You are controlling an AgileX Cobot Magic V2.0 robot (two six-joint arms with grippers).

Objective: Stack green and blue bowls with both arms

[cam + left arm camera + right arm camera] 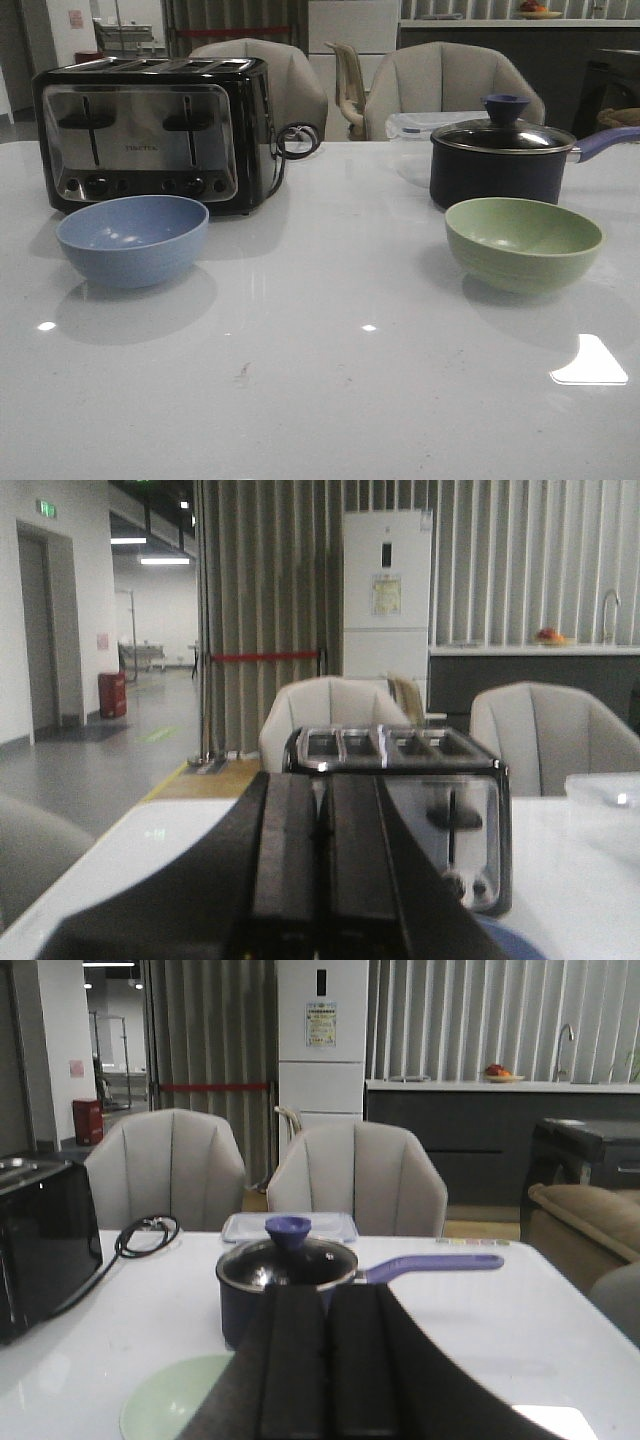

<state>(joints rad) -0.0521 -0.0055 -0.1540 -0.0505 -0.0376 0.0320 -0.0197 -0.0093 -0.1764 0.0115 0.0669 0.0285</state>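
Note:
The green bowl [523,245] is far away from the blue bowl, so the robot's right gripper should first bring the green bowl to the middle [314,310] while the left gripper waits.
The dusty blue bowl [133,238] sits upright on the white table at the left, in front of the toaster. The pale green bowl [523,241] sits upright at the right, in front of the dark saucepan. Neither arm shows in the front view. In the left wrist view my left gripper [319,785] is shut and empty, with a sliver of the blue bowl [515,947] beside it. In the right wrist view my right gripper [327,1295] is shut and empty, with the green bowl [170,1410] partly hidden under it.
A black and chrome toaster [150,130] stands at the back left with its cord [296,141] trailing right. A dark saucepan [500,160] with a purple-knobbed glass lid and purple handle stands at the back right. A clear lidded box [290,1226] and chairs [450,85] lie behind.

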